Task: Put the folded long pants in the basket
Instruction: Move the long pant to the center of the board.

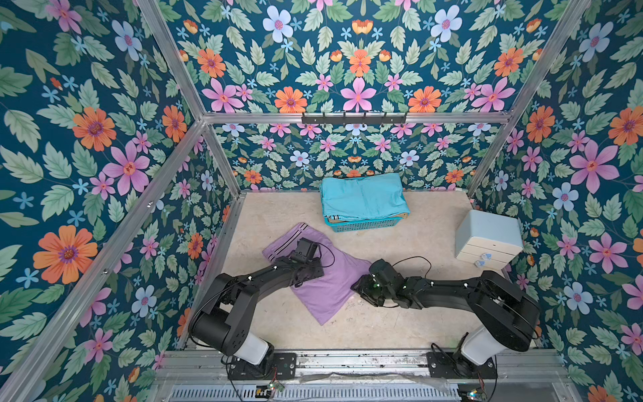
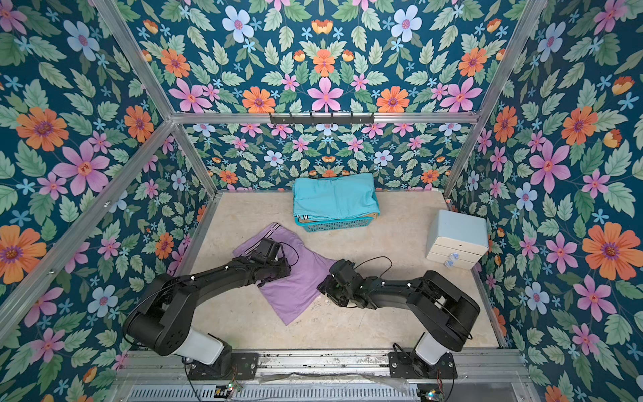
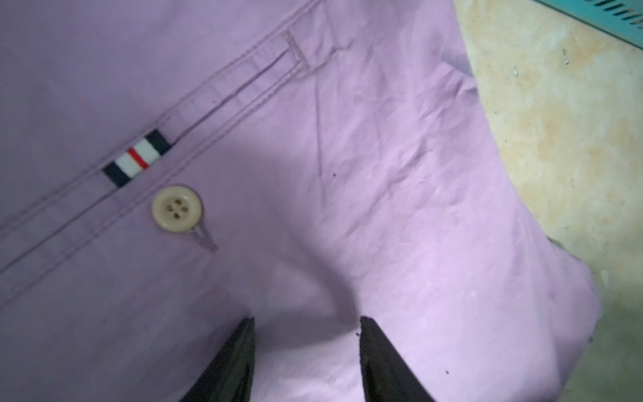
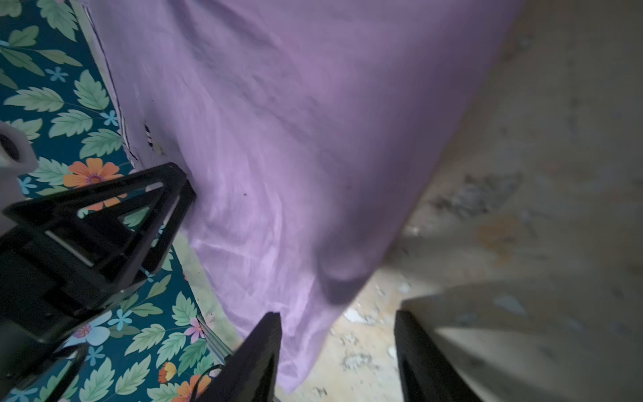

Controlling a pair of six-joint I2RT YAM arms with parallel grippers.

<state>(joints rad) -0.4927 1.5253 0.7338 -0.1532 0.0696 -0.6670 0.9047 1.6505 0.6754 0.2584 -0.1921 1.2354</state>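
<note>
The pants are lying at a slant, and my left gripper is over their upper half (image 3: 268,201). Next, my left gripper should grab the striped waistband (image 1: 284,242) and help turn the pants square.
The lilac folded long pants (image 1: 327,289) (image 2: 295,289) lie slanted on the table, striped waistband towards the back left. My left gripper (image 3: 306,318) stands open low over their upper half, near a pale button (image 3: 176,208) and a striped tab; its fingers (image 4: 153,209) rest against the cloth. My right gripper (image 4: 337,313) is open at the pants' right edge, one finger over the cloth and one over bare table. The teal basket (image 1: 362,225) (image 2: 334,226) stands at the back, holding turquoise pants (image 1: 362,200) on top and a tan pair (image 1: 334,219) beneath.
A pale-blue drawer box (image 1: 487,236) stands at the right side of the table. A black hook rail (image 1: 353,119) hangs on the back wall. Floral walls and aluminium posts close in the table on three sides.
</note>
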